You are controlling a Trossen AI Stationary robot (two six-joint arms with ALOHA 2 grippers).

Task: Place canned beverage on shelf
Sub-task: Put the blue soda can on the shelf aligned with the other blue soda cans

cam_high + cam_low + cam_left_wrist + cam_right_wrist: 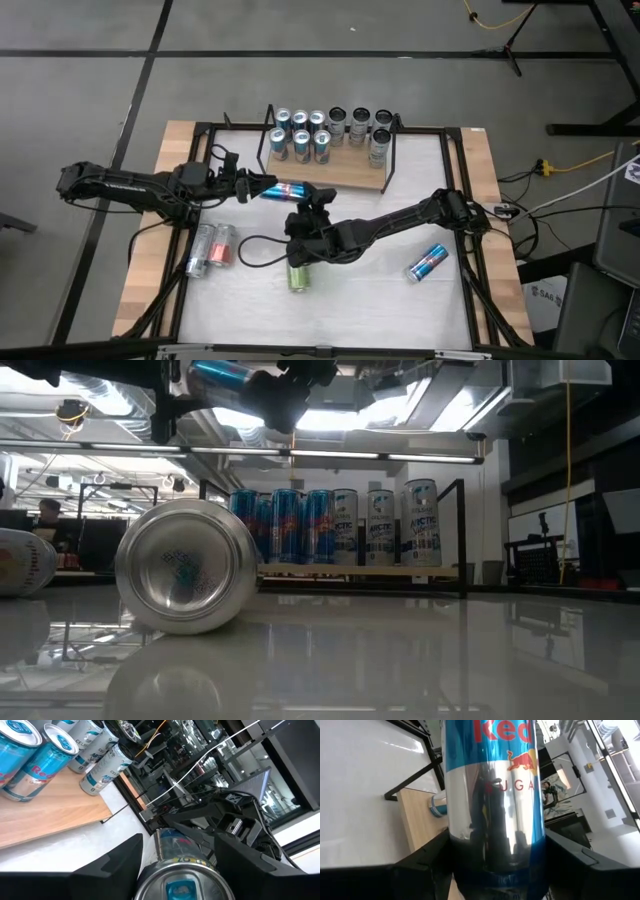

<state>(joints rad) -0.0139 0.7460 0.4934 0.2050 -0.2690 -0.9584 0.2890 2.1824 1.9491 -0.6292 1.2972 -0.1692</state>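
Note:
My right gripper is covering the can's bottom end (302, 192), which has to meet the shelf. Next, I pass the can to my left gripper at the can's top end (268, 190).
A blue and silver beverage can (285, 190) hangs level above the table, in front of the shelf (345, 178), a wooden board with black wire end frames that bears several upright cans (320, 135). My left gripper (255, 188) comes from the table's left and is shut on the can's top end. My right gripper (312, 195) comes from the front and is shut on the other end. The low view shows the can (220, 372) high up between the dark grippers. My left gripper has the can's top end (152, 870) between its two fingers (115, 867), which reach level from the table's left and lie along the can. The lid with its tab faces the wrist camera. The can is lifted clear and lies level. My right gripper pinches the can's bottom end (457, 842) between its two fingers (420, 862), one on each side of the round wall. The fingers come about level from the front, pointing toward the shelf, and run across the can. The can points to the left, clear of the table.
On the white table top lie loose cans: two at the left (210, 248), a green one (300, 275) under my right arm, which fills the low view's foreground (185, 565), and a blue one (428, 262) at the right. A black frame (455, 130) rims the table.

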